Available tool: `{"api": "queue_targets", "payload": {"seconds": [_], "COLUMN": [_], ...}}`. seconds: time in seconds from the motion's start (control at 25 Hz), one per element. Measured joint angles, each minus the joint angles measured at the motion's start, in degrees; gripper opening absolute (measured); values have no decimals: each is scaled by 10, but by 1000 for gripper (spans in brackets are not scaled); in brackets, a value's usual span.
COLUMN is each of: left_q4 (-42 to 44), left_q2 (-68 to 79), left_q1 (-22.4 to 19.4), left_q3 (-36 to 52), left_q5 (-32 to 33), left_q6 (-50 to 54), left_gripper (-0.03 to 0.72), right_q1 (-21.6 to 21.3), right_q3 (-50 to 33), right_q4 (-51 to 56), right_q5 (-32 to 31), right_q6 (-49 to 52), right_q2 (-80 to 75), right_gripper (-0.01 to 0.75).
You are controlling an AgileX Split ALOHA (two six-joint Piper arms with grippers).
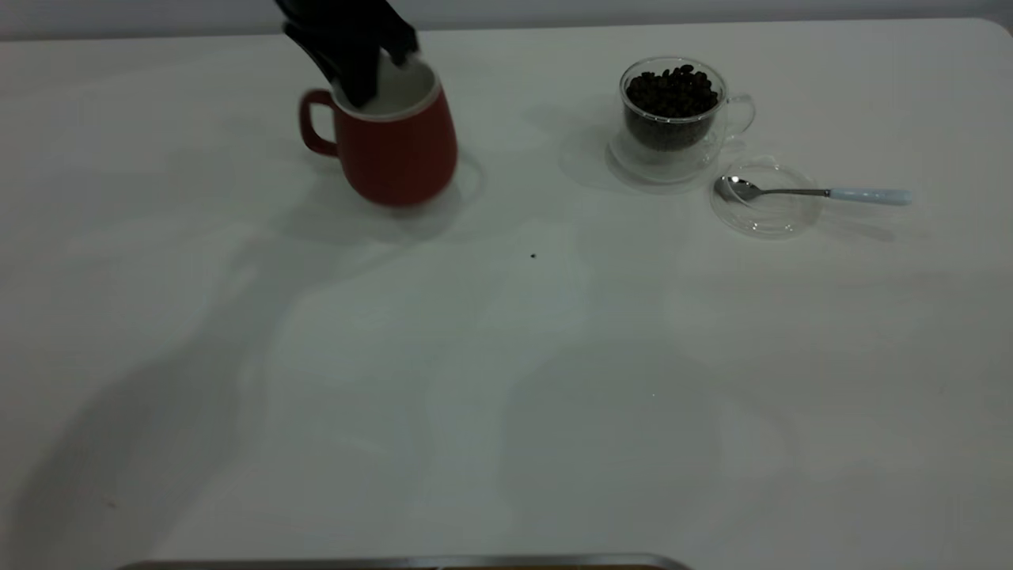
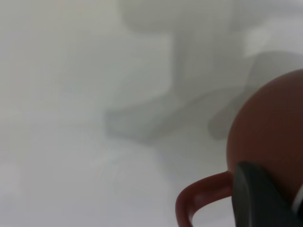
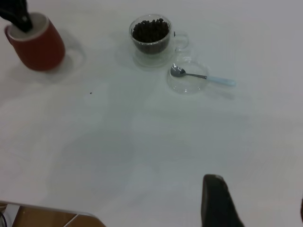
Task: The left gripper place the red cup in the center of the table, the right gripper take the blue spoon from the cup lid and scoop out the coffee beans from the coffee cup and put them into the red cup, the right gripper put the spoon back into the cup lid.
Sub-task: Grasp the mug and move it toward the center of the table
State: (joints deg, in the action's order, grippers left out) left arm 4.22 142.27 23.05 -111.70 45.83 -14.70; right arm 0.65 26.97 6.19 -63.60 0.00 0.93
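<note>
My left gripper should go on carrying the red cup (image 1: 400,152) to the center until the cup's base stands flat, then let go. The cup hangs with its opening up, and there is clear table (image 1: 451,245) toward the center.
The red cup (image 1: 396,146) is held just above the back left of the table (image 1: 506,380), leaning a little. My left gripper (image 1: 366,75) is shut on its rim, one finger inside the white interior and one outside, near the handle (image 2: 199,198). In the left wrist view one black finger (image 2: 258,198) lies against the cup's red wall (image 2: 270,127). The coffee cup (image 1: 673,115), full of coffee beans (image 1: 671,91), stands at the back right. Just beside it lies the cup lid (image 1: 766,198), with the blue spoon (image 1: 823,192) across it, bowl in the lid, handle pointing right. My right gripper (image 3: 258,203) hovers open and high over the near table, far from the spoon (image 3: 201,76).
A single dark speck (image 1: 533,256) lies on the table between the two cups. A metal-edged strip (image 1: 411,562) runs along the table's near edge. The table's rounded corner (image 1: 993,28) is at the back right.
</note>
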Motion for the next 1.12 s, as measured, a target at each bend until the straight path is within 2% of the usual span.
{"api": "queue_targets", "payload": {"seconds": [0.28,0.92,1.0,1.12], "left_q4": [7,17,16,12], "left_q2": [42,51,51,49], "left_q1": [35,45,45,45], "left_q3": [-23,-31,-31,-31], "left_q5": [4,-1,2,8], "left_q6": [8,8,9,10], "left_gripper": [106,107,132,237], "right_q1": [0,0,0,0], "right_q3": [0,0,0,0], "right_q4": [0,0,0,0], "right_q5": [0,0,0,0], "right_q6": [0,0,0,0], "right_q2": [0,0,0,0], "right_gripper": [457,457,457,457]}}
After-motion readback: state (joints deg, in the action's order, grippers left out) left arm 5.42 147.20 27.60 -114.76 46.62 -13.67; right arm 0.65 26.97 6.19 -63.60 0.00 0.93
